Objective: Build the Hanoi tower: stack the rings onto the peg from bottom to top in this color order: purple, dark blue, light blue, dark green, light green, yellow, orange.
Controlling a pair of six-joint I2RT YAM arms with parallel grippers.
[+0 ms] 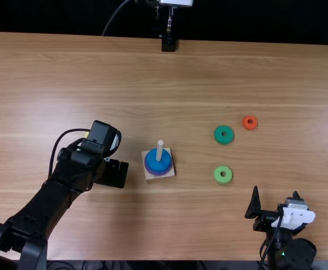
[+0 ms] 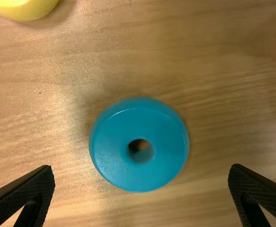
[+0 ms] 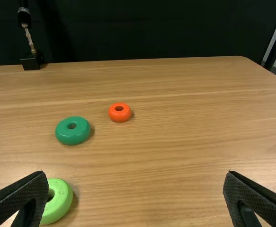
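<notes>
The light blue ring (image 2: 138, 144) has a clear round hole (image 2: 140, 150) through it, so I expect it to fall freely down the peg when I let go of it there.
My left gripper (image 1: 116, 173) is low over the table, left of the wooden peg base (image 1: 152, 177). Around the peg (image 1: 160, 147) lie a purple ring (image 1: 157, 173) and, above it, a dark blue ring (image 1: 159, 162). In the left wrist view, the left gripper (image 2: 141, 189) is open, and a light blue ring (image 2: 111, 151) lies flat on the table beyond its fingertips, with a yellow ring (image 2: 29, 10) farther off. The right gripper (image 1: 275, 194) stands open at the lower right; its open fingers also frame bare table in the right wrist view, gripper (image 3: 135, 189).
Right of the peg base lie a dark green ring (image 1: 219, 135), a light green ring (image 1: 217, 176) and an orange ring (image 1: 246, 122). A black stand (image 1: 168, 44) is at the table's far edge. In the right wrist view, the light green ring (image 3: 62, 203) is partly behind one finger.
</notes>
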